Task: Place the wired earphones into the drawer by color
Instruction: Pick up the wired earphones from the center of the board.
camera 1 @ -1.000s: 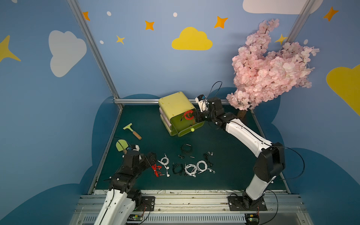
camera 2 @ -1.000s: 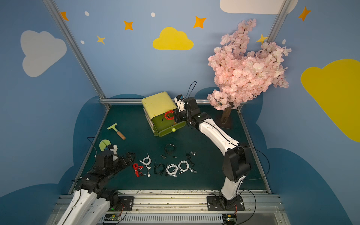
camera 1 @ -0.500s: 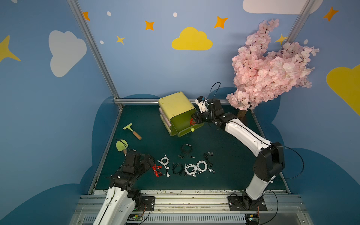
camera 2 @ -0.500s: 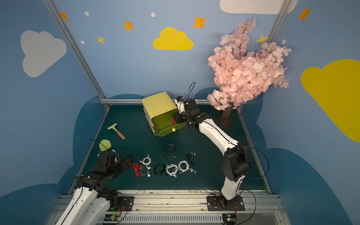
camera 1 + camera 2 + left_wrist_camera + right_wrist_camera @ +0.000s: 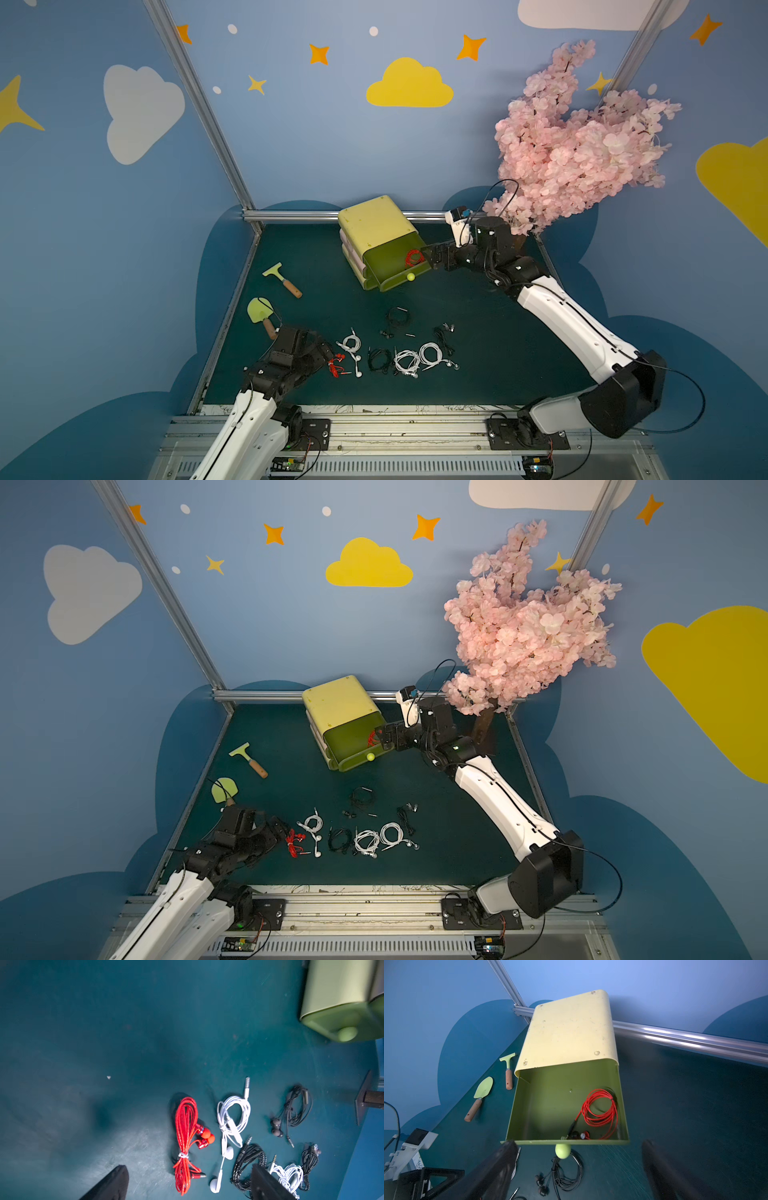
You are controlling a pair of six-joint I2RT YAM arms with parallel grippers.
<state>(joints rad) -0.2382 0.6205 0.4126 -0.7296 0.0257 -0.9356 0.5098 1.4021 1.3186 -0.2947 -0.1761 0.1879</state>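
The drawer's corner [image 5: 625, 1140] has my right gripper hanging at it, so next my right gripper moves back and gets clear of the drawer before my left gripper brings in the other red bundle [image 5: 336, 366].
The yellow-green drawer [image 5: 388, 266] [image 5: 550, 1105] stands pulled out of its cabinet at the back. One red wired earphones coil [image 5: 413, 257] [image 5: 600, 1109] lies loose inside it. My right gripper [image 5: 428, 254] [image 5: 579, 1167] hangs open and empty just off the drawer's front right corner. On the mat near the front lie another red bundle [image 5: 336, 365] [image 5: 186, 1142], white bundles [image 5: 351, 345] [image 5: 232, 1113] and black bundles [image 5: 380, 359] [image 5: 249, 1159]. My left gripper [image 5: 327, 354] [image 5: 189, 1169] is open, its fingers either side of that red bundle, not touching it.
A green scraper [image 5: 282, 279] and a green trowel [image 5: 262, 313] lie at the left of the mat. A pink blossom tree [image 5: 573, 153] stands at the back right, behind my right arm. An aluminium rail [image 5: 291, 215] runs along the back edge.
My right gripper opened and let the red earphones fall into the drawer, then drew back a little. My left arm has moved lower, up to the red bundle on the mat.
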